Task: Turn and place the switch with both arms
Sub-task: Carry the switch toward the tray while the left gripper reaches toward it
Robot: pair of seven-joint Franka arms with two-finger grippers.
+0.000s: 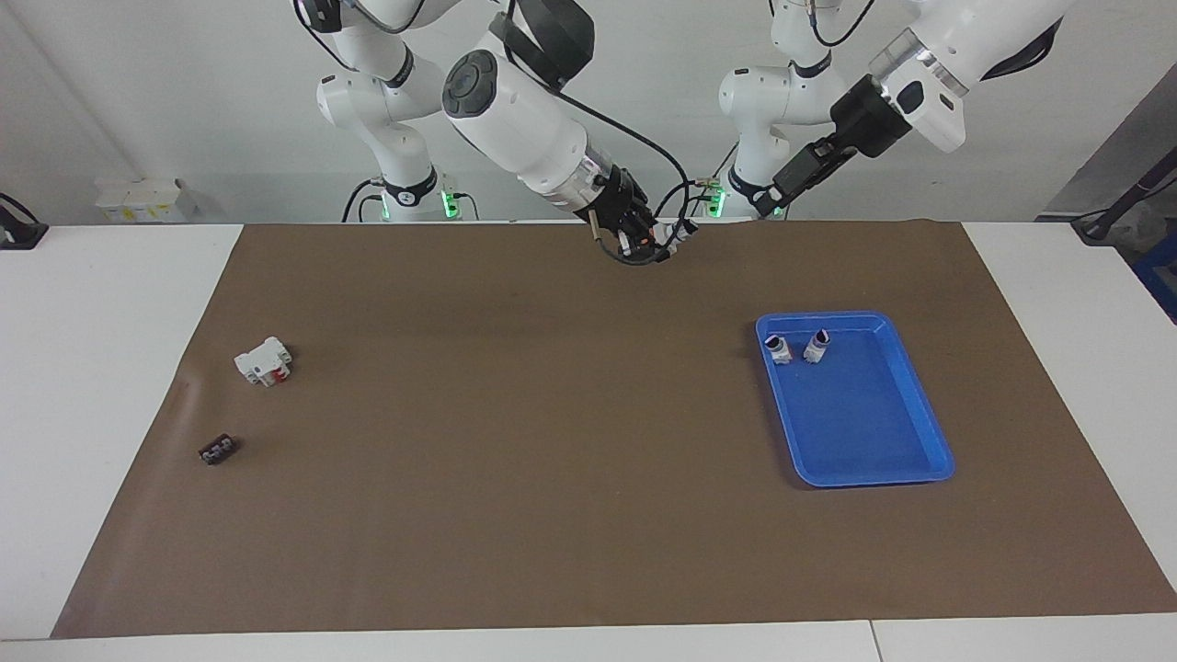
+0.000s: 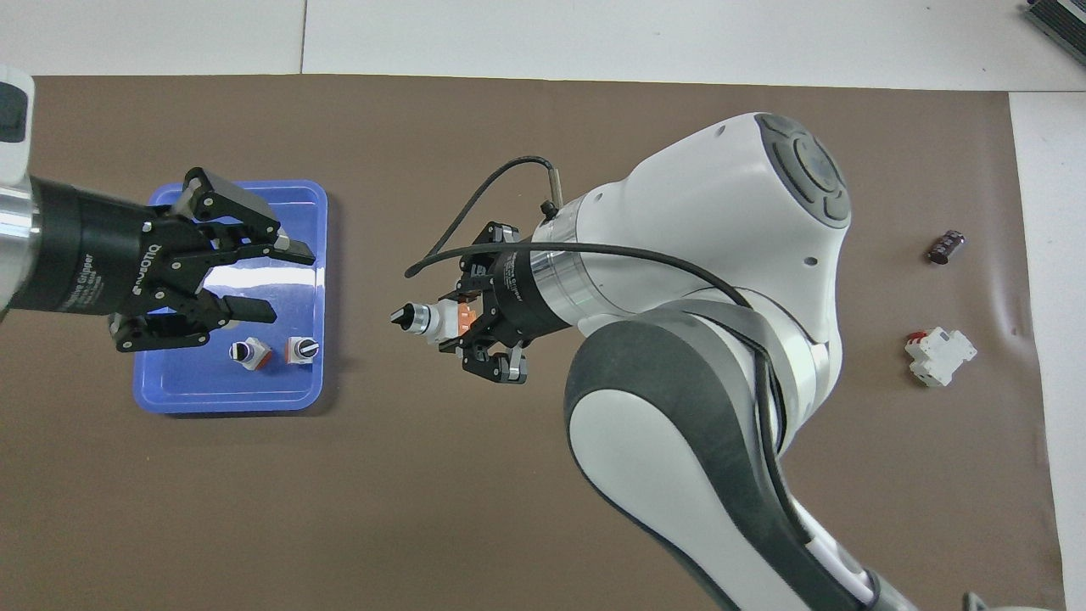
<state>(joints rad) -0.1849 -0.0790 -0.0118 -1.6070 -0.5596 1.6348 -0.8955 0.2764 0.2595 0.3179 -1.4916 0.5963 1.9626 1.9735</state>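
The knob is set in a collar (image 2: pixel 419 317) against the white body, so I expect the whole switch (image 2: pixel 445 320) to come along in one piece when I carry it by the knob.
My right gripper (image 2: pixel 465 320) (image 1: pixel 660 243) is shut on the orange end of a small white switch (image 2: pixel 428 321) (image 1: pixel 680 234). It holds the switch in the air over the middle of the mat, with the black knob pointing toward the left arm's end. My left gripper (image 2: pixel 276 283) (image 1: pixel 782 193) is also raised, open and holding nothing, and it points toward the held switch with a gap between them. From above it overlaps the blue tray (image 2: pixel 229 406) (image 1: pixel 864 450). Two more switches (image 2: pixel 248 353) (image 2: pixel 303 349) (image 1: pixel 778 348) (image 1: pixel 817 346) stand in the tray's corner nearest the robots.
A white block with a red part (image 1: pixel 263 360) (image 2: pixel 940 356) and a small flat black piece (image 1: pixel 217 450) (image 2: pixel 945 247) lie on the brown mat toward the right arm's end. The white lower parts of my two arms with green lights stand at the robots' edge.
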